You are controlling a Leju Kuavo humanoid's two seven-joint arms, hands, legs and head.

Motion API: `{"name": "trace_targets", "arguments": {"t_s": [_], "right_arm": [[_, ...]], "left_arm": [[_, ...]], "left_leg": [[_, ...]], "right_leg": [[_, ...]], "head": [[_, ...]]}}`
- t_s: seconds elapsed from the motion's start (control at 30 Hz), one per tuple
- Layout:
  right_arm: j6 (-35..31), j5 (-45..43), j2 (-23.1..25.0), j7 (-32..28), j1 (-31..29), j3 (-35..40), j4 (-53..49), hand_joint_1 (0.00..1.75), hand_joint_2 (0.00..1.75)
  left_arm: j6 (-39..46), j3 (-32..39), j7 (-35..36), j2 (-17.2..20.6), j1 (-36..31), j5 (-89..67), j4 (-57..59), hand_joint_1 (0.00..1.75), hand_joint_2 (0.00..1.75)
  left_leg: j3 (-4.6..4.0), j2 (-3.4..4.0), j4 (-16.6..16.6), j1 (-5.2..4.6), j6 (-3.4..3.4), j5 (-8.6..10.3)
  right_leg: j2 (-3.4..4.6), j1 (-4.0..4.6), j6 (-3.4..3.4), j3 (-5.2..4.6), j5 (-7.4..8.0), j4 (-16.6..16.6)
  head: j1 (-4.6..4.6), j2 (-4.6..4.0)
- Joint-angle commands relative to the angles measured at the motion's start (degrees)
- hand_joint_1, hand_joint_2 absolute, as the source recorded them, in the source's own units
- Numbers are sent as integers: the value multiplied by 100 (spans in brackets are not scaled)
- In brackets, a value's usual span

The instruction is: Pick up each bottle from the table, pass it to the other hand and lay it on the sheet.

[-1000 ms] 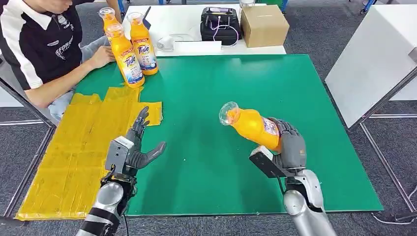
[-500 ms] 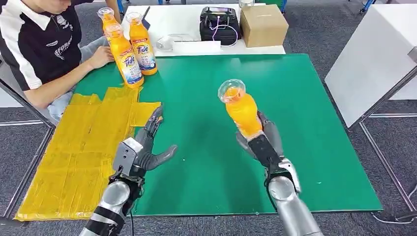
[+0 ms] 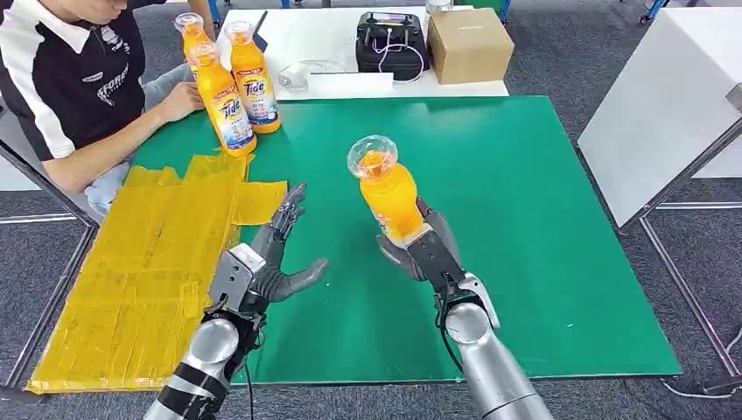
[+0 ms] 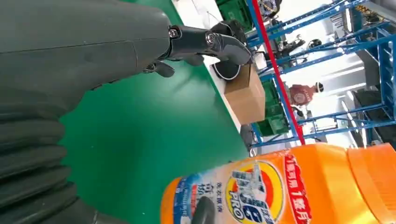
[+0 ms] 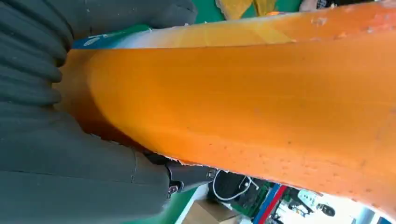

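Observation:
I expect the cap to stay on when I turn the bottle onto its side, because the clear cap (image 3: 371, 150) sits squarely around the orange neck (image 3: 378, 165).
My right hand (image 3: 427, 248) grips an orange Tide bottle (image 3: 386, 191) by its lower body and holds it upright above the middle of the green table (image 3: 525, 175). The same bottle (image 5: 243, 88) spans the right wrist view, and its label (image 4: 252, 191) appears close in the left wrist view. My left hand (image 3: 267, 258) is spread, palm toward the bottle, a short way to its left at the edge of the yellow sheet (image 3: 149, 262). Three more orange bottles (image 3: 224, 96) stand at the table's far left corner.
A person (image 3: 70, 79) sits at the far left with a hand beside the standing bottles. Behind the green table a white table carries a black device (image 3: 391, 42) and a cardboard box (image 3: 468, 44). A white panel (image 3: 665, 105) stands to the right.
My right hand has turned the bottle from tilted to upright and carried it left toward the left hand. My left hand has shifted right and forward, still spread.

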Motion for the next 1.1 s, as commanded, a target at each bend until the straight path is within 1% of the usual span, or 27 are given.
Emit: {"name": "trace_targets", "arguments": {"t_s": [0.03, 0.1, 0.23, 0.27, 0.3, 0.37, 0.43, 0.5, 0.6, 0.67, 0.7, 0.8, 0.87, 0.9, 1.0, 1.1], "right_arm": [[52, -12, 93, -65, -370, 566, 634, 175, 175], [68, -33, 149, -45, -396, 677, 701, 175, 175], [133, -2, 229, -80, -453, 1111, 856, 175, 175], [129, 68, 236, -99, -460, 1216, 877, 175, 175], [121, 80, 246, -101, -455, 1236, 879, 175, 175], [121, 80, 246, -101, -455, 1236, 879, 175, 175], [121, 80, 246, -101, -455, 1236, 879, 175, 175], [123, 78, 235, -100, -456, 1232, 883, 175, 175], [123, 78, 235, -100, -456, 1232, 883, 175, 175], [161, 154, 230, -111, -480, 1399, 926, 175, 175], [161, 189, 237, -104, -496, 1476, 972, 175, 175], [149, 238, 284, -100, -475, 1599, 1059, 175, 175], [160, 253, 287, -116, -501, 1681, 1141, 175, 175], [151, 277, 285, -132, -504, 1722, 1153, 175, 175], [153, 311, 278, -157, -525, 1818, 1175, 175, 175], [151, 353, 291, -165, -533, 1897, 1182, 175, 175]], "left_arm": [[-2, -177, 12, 54, -118, 122, 95, 0, 175], [7, -190, 11, 54, -104, 134, 78, 0, 175], [13, -222, 11, 18, -189, 138, 225, 0, 175], [16, -219, 11, 6, -213, 143, 262, 0, 175], [16, -218, 11, 4, -219, 143, 267, 0, 175], [16, -218, 11, 4, -219, 143, 267, 0, 175], [16, -218, 11, 4, -219, 143, 267, 0, 175], [16, -216, 11, 6, -221, 143, 267, 0, 175], [16, -216, 11, 6, -221, 143, 267, 0, 175], [16, -218, 11, -11, -250, 144, 311, 0, 175], [8, -225, 11, -23, -267, 156, 334, 0, 175], [5, -259, 12, -58, -317, 154, 382, 0, 175], [2, -275, 5, -69, -351, 164, 446, 0, 175], [3, -275, 2, -69, -362, 169, 465, 0, 175], [2, -281, -3, -75, -398, 181, 522, 0, 175], [1, -283, -3, -88, -441, 184, 581, 0, 175]], "left_leg": [[25, 18, -2, 7, -5, -9], [11, 19, -1, 1, -2, -6], [24, 21, -2, 6, -4, -10], [14, 11, -2, 5, -2, -5], [12, 12, -2, 4, -2, -4], [32, 27, -3, 12, -4, -11], [5, 7, -3, 3, -1, -1], [22, 10, -2, 10, -3, -6], [12, 11, -2, 4, -1, -4], [27, 19, -5, 11, -4, -7], [15, 8, -2, 7, -3, -4], [24, 12, -3, 11, -4, -8], [10, 5, -2, 5, -3, -3], [23, 8, -4, 10, -5, -6], [10, 4, -3, 2, -2, -2], [23, 9, -3, 9, -3, -6]], "right_leg": [[9, 9, -5, 27, -2, -11], [14, 3, -3, 9, 0, -3], [10, 8, -5, 23, -4, -8], [4, 5, -3, 14, -2, -6], [6, 3, -2, 9, -1, -3], [15, 13, -4, 32, -2, -14], [1, 4, -1, 2, 0, -3], [0, 12, -2, 24, -3, -11], [5, 4, -1, 12, -1, -5], [6, 12, -4, 30, -1, -16], [-1, 6, -3, 17, -2, -8], [2, 8, -6, 28, -4, -12], [-2, 2, -3, 11, -2, -6], [-3, 8, -5, 26, -4, -13], [-1, -1, -2, 9, -2, -4], [-2, 7, -3, 27, -3, -11]], "head": [[0, 0], [0, 0], [0, 0], [0, 0], [0, 0], [0, 0], [0, 0], [0, 0], [0, 0], [0, 0], [0, 0], [0, 0], [0, 0], [0, 0], [0, 0], [0, 0]]}}
